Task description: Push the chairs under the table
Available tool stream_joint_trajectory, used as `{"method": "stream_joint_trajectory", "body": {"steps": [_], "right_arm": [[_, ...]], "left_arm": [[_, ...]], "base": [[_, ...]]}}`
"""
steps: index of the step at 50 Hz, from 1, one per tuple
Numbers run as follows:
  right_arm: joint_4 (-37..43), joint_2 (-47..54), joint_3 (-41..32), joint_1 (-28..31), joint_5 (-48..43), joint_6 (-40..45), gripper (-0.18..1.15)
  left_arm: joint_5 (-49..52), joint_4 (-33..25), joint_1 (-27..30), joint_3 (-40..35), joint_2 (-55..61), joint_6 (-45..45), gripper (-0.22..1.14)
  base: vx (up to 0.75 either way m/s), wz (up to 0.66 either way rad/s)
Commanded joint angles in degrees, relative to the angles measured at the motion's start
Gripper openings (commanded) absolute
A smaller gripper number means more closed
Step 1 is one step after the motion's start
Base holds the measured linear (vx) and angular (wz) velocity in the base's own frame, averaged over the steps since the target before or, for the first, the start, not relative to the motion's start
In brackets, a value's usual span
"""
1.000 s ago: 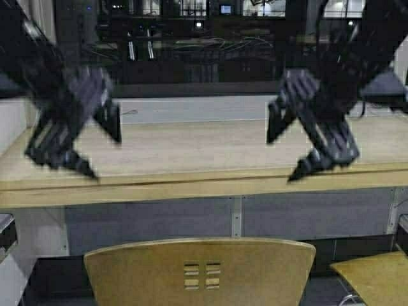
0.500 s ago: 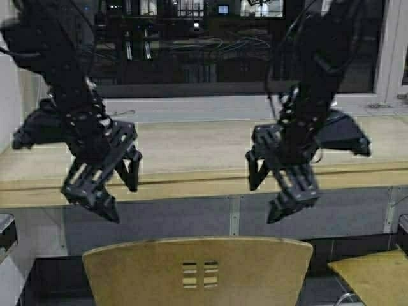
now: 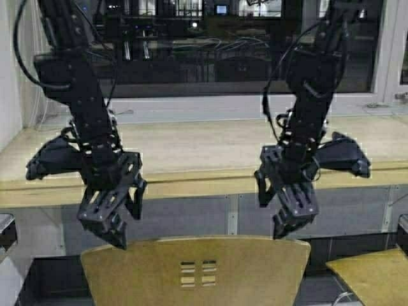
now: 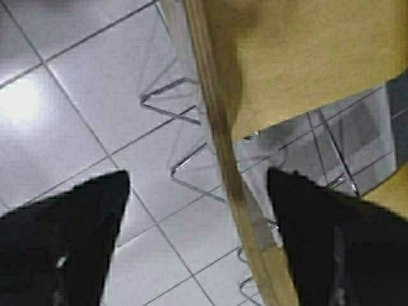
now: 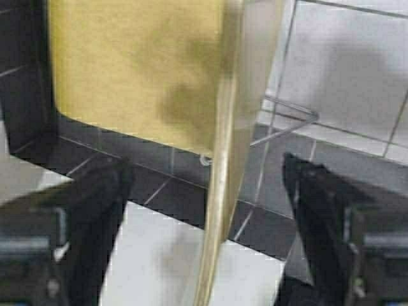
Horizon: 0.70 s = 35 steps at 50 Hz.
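Observation:
My gripper will make the tan-yellow chair point(image 3: 194, 273) slide in when it pushes, until the chair's backrest is near the table's front edge, because dark floor point(image 3: 57, 274) runs back under that edge.
A tan-yellow chair point(image 3: 197, 271) with small cut-outs in its backrest stands in front of the long pale table point(image 3: 191, 150). My left gripper point(image 3: 127, 228) hangs open just over the backrest's right top corner. My right gripper point(image 3: 273, 218) hangs open over the left top corner. In the left wrist view the left gripper point(image 4: 197, 177) has one dark finger on each side of the backrest's top edge point(image 4: 224, 166), with the seat and chrome legs below. The right gripper point(image 5: 205, 166) straddles the same edge point(image 5: 220, 191) in the right wrist view. No finger touches the wood.
A second tan chair's seat point(image 3: 376, 277) shows at the lower right. Grey panels point(image 3: 191, 223) close the space below the table's front edge. A window sill and dark window lie behind the table. A dark object point(image 3: 5, 233) sits at the left edge. The floor point(image 4: 76, 95) is tiled.
Both arms have swung down from above the table top to the top edge of the chair's backrest, and the grippers now point downward. The chair has stayed in place.

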Motion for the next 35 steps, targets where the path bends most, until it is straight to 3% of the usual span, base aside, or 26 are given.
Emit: {"method": "stream_joint_trajectory", "body": {"steps": [1,21,35], "right_arm": [[-0.79,0.97,-2.64,-0.53,0.88,0.00,1.01],[-1.76,9.32,-9.40,-1.32,3.43,0.00,1.01],[-3.34,14.94,-14.50,-3.60,3.78,0.00,1.00]], "left_arm": [[-0.44,-0.09,0.26,-1.93,0.79,-0.09,0.97],[-0.35,-0.09,1.05,-6.77,7.91,-0.09,0.96],[-0.35,-0.09,4.66,-11.34,13.10,-0.35,0.96]], "base": [[-0.01,-0.01],[0.00,0.00],[-0.01,-0.01]]}}
